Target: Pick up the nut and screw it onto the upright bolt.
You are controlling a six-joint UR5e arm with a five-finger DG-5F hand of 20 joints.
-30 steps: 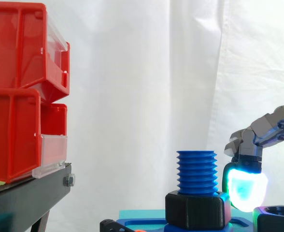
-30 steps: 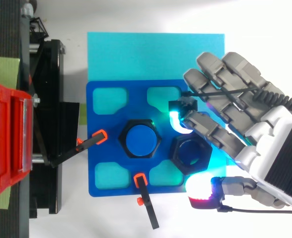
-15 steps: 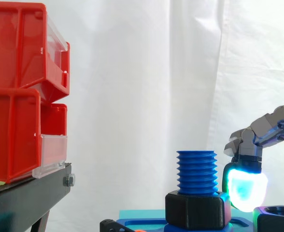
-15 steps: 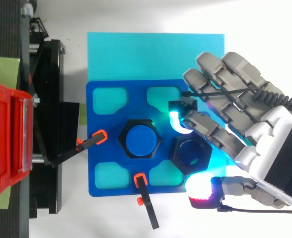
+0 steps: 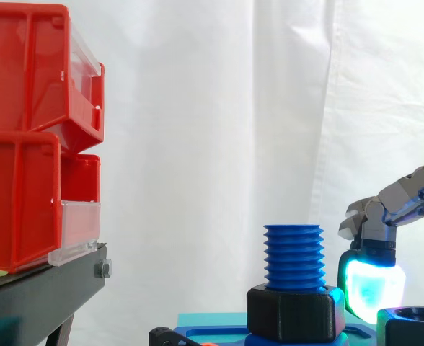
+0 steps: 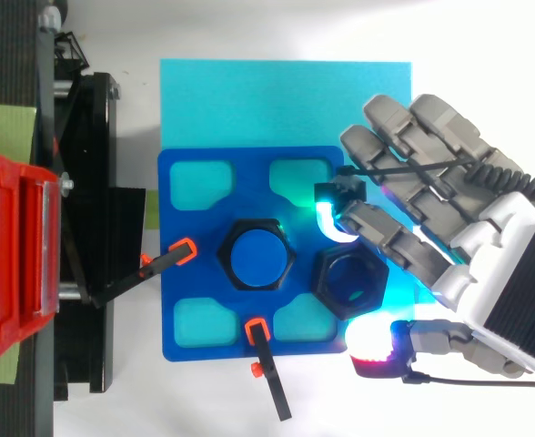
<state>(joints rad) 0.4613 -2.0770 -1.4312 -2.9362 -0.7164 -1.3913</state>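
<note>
My gripper will make the nut (image 5: pixel 414 327) creep down toward the black hex collar when it turns the nut, because close ridges (image 5: pixel 295 257) ring the bolt. The nut will stay at its height between twists.
The blue threaded bolt (image 5: pixel 293 256) stands upright on the blue plate (image 6: pixel 181 218), with a black hex collar (image 5: pixel 293 313) round its foot. From above the bolt (image 6: pixel 257 255) is a blue disc inside that collar. A loose black nut (image 6: pixel 349 282) lies flat on the plate just right of the bolt, its edge at the lower right of the side view (image 5: pixel 414 324). My hand (image 6: pixel 495 273) reaches in from the right and straddles the nut. One cyan-white fingertip (image 6: pixel 329 221) hangs at the nut's far-left corner, and the red-white thumb pad (image 6: pixel 369 341) sits off its near side. The hand is open and the nut rests on the plate.
A cyan sheet (image 6: pixel 277 100) lies under the plate. Two orange-tipped black clamps (image 6: pixel 267 364) (image 6: pixel 163 264) hold the plate's near and left edges. Red bins (image 5: pixel 24 144) on a black stand (image 6: pixel 95 182) rise to the left of the bolt.
My hand has drifted slightly to the right, away from the bolt, and the glowing fingertip sits a little lower. The nut and bolt have not moved.
</note>
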